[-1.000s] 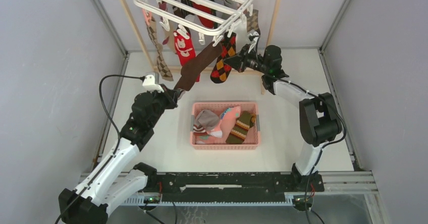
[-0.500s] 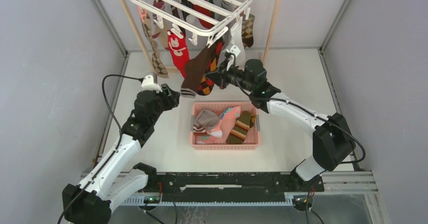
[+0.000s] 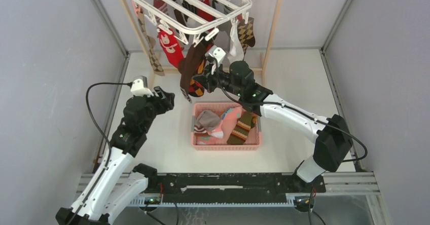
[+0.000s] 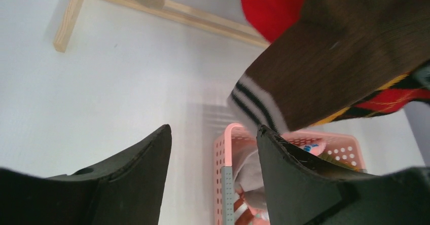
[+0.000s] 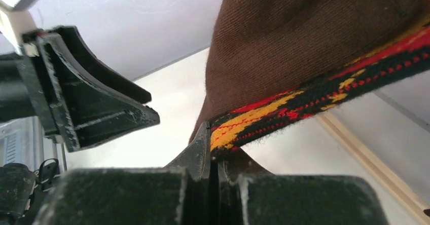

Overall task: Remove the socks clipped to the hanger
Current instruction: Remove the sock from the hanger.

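Observation:
The clip (image 3: 211, 34) is still gripping the argyle sock in the robot's right gripper, so the left gripper should take hold of the sock's lower end (image 3: 195, 89) to free the right gripper for the clip.
The white hanger (image 3: 187, 4) hangs at the top, with several socks clipped under it. My right gripper (image 3: 199, 79) is shut on the lower edge of a black, red and yellow argyle sock (image 5: 304, 111) that still hangs from the hanger. A dark brown sock (image 3: 192, 62) with a white striped cuff (image 4: 253, 103) hangs just beside it. My left gripper (image 3: 166, 96) stands open and empty to the left of these socks, below the brown cuff. A red sock (image 3: 167, 41) hangs further left.
A pink slatted basket (image 3: 225, 105) with several socks in it sits right below the held sock; its corner (image 4: 225, 149) shows between my left fingers. The light wooden rack poles (image 3: 271, 27) and base bar (image 4: 203, 17) stand behind.
My left gripper let go of the dark brown sock, opened and drew back to the left. My right arm swung left, shut on the argyle sock. The hanger swung left.

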You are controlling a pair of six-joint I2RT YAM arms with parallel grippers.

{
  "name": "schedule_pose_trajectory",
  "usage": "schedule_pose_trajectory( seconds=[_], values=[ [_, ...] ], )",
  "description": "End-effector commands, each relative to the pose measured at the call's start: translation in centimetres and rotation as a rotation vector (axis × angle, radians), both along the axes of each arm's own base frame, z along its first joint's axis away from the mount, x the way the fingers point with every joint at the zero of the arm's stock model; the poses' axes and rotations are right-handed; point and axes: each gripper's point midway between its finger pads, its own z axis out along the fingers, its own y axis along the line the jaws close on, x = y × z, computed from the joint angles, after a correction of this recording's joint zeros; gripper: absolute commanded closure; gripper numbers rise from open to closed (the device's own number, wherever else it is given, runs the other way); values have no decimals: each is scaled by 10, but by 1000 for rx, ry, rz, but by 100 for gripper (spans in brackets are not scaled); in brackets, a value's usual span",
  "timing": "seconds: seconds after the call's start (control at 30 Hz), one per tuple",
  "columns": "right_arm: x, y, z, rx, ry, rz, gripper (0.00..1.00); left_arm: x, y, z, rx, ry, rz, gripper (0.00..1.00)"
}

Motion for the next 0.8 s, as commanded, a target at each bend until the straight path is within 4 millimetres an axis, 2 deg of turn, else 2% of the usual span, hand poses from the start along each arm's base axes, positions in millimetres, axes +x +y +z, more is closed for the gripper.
schedule_pose_trajectory(
  seconds=[0.0, 0.23, 0.37, 0.5, 0.77],
  values=[
    [2, 0, 9, -23, -30, -40, 100, -8, -1, 72, -79, -138, -12, 33],
    [-7, 3, 13, -53, -73, -44, 100, -21, -27, 160, -184, -284, -165, 33],
    [-15, 11, 19, -66, -97, -27, 100, -19, -32, 185, -183, -314, -196, 33],
    [-22, 23, 20, -126, -138, -27, 100, -18, -26, 180, -167, -306, -164, 33],
    [-28, 44, 17, -251, -202, -46, 100, -8, -27, 132, -157, -228, -146, 33]
  ],
)
